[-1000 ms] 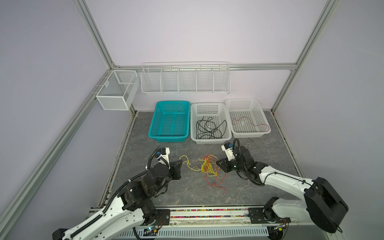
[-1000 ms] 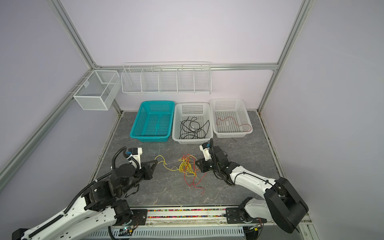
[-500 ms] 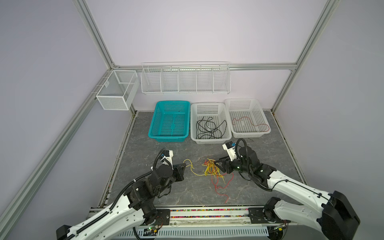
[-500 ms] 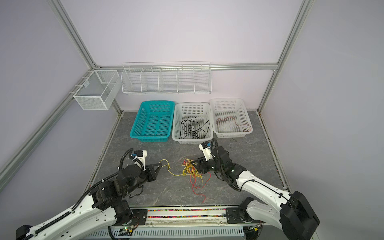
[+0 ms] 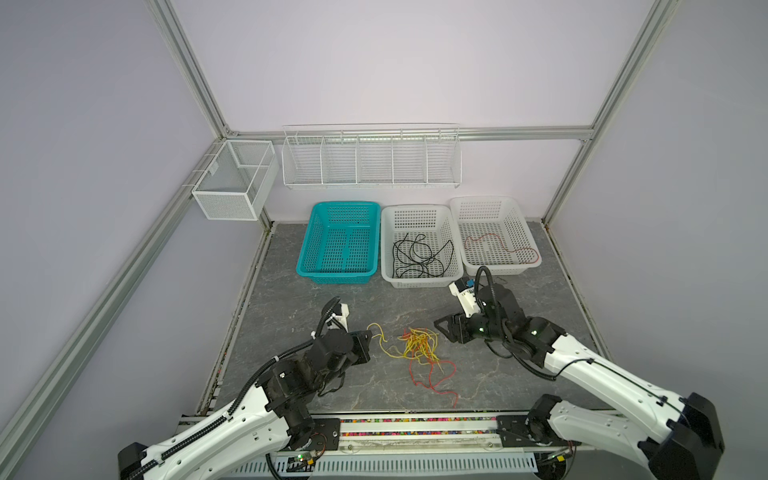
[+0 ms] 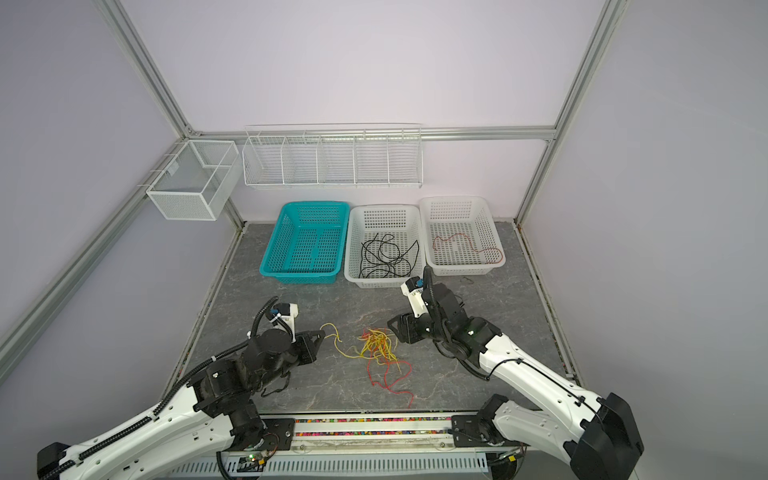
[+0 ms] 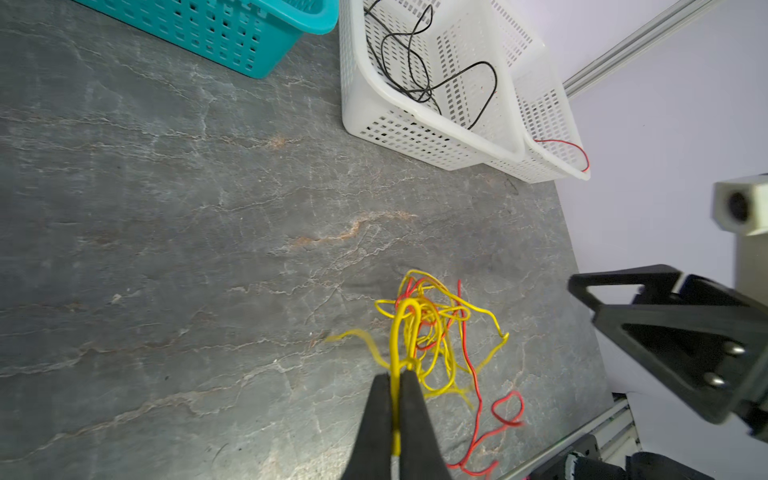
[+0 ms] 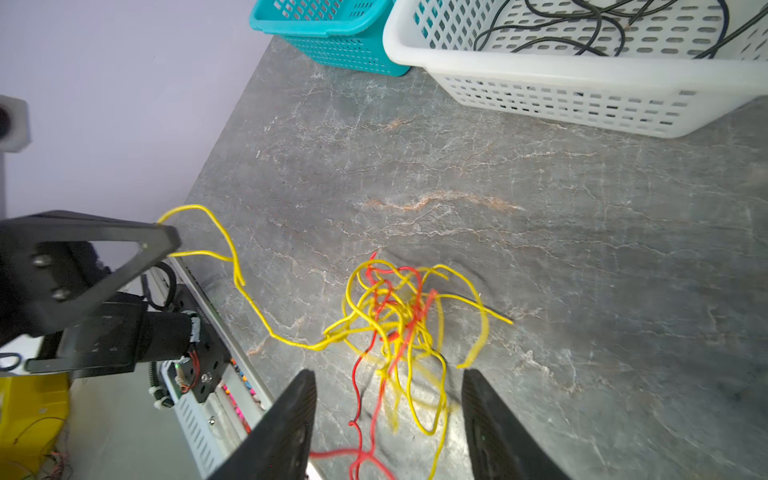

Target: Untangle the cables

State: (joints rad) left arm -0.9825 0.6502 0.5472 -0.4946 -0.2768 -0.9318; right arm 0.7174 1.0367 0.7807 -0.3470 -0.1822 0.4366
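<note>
A red cable lies across the yellow tangle (image 5: 419,344) that my left gripper anchors, so my right gripper should take the red cable (image 8: 380,396) and pull it clear first.
A tangle of yellow and red cables (image 5: 419,344) (image 6: 377,344) lies on the grey floor between the two arms. A red strand (image 5: 436,380) trails from it toward the front rail. My left gripper (image 5: 369,334) (image 7: 397,376) is shut on a yellow cable (image 7: 400,332) that runs into the tangle. My right gripper (image 5: 438,324) (image 8: 388,374) stands open just right of the tangle, holding nothing, with strands (image 8: 395,316) lying ahead of its fingers. Black cables (image 5: 419,255) lie in the middle white basket, and a red cable (image 5: 498,245) lies in the right white basket.
Three baskets stand in a row at the back: a teal one (image 5: 338,274), a white one (image 5: 415,210) and another white one (image 5: 486,201). Wire racks (image 5: 370,162) hang on the back wall, and a mesh box (image 5: 232,178) hangs at the left. A rail (image 5: 415,428) runs along the front edge.
My right gripper has opened, let go of the tangle and risen. The left gripper, still shut on the yellow cable, has shifted a little rightward; the tangle has settled on the floor.
</note>
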